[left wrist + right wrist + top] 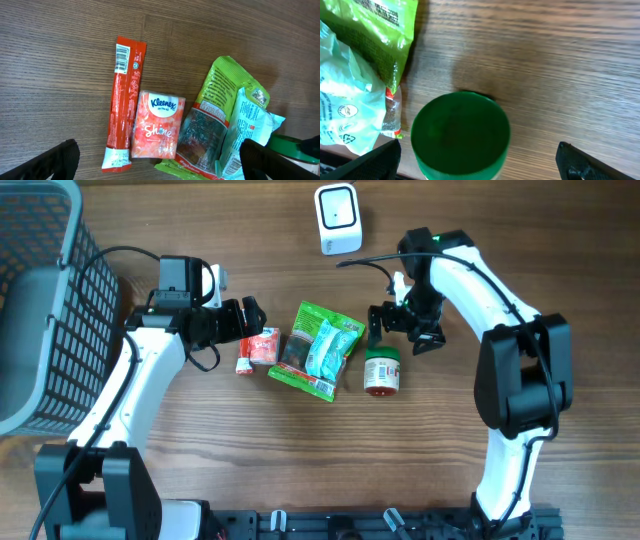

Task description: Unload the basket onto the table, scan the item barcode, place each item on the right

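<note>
The jar's green lid (460,134) is off-centre between my right gripper's open fingers, so I should centre them over the lid (381,354) and go lower around it before closing.
A white barcode scanner (338,218) stands at the back of the table. In the middle lie a red stick packet (124,100), a Kleenex tissue pack (157,125), a green snack bag (300,345) with a pale blue packet (330,348) on top, and a jar with a green lid (461,132). My left gripper (248,320) is open just left of the tissue pack, its fingers (60,160) wide apart and holding nothing. My right gripper (402,332) is open too, hovering just behind the jar (381,370), with the lid between its spread fingertips (580,162) and untouched.
A grey mesh basket (40,300) fills the left edge of the table, close to my left arm. Black cables trail from both arms. Bare wood shows in front of the items and at the far right.
</note>
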`<state>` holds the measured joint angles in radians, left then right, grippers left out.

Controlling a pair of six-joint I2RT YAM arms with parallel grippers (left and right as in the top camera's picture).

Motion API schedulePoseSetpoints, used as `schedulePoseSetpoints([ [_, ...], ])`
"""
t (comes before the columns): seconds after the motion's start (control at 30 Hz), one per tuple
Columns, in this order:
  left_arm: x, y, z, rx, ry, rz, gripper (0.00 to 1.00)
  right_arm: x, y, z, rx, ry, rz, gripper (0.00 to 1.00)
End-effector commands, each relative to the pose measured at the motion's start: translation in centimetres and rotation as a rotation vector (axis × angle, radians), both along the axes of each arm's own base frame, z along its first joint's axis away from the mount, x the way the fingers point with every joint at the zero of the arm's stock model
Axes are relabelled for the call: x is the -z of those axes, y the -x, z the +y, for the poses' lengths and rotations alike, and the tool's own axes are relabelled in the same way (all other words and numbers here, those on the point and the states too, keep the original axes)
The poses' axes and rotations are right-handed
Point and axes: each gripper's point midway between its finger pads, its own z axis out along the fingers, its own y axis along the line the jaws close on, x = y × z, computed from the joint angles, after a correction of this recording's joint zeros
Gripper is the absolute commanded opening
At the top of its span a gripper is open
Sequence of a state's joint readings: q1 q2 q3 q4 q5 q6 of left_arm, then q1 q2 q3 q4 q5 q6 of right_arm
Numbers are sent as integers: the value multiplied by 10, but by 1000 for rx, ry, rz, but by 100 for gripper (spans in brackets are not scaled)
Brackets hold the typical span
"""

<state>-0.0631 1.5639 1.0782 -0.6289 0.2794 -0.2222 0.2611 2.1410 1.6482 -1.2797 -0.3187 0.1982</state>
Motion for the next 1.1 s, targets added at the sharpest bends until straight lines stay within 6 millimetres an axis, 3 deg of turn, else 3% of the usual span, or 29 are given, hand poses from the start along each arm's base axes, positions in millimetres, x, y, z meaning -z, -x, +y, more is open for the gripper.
schedulePoseSetpoints([
  [0.0, -9, -5, 1, -3, 8, -28, 100, 9, 8, 9, -22, -30, 29, 100],
  [0.63, -9, -5, 1, -3, 8, -28, 100, 18, 11, 17, -72, 10, 17, 98],
  [0.87, -9, -5, 1, -3, 8, -28, 100, 29, 20, 8, -83, 49, 36, 94],
  [1.07, -9, -5, 1, -3, 8, -28, 100, 34, 20, 8, -106, 41, 25, 83],
])
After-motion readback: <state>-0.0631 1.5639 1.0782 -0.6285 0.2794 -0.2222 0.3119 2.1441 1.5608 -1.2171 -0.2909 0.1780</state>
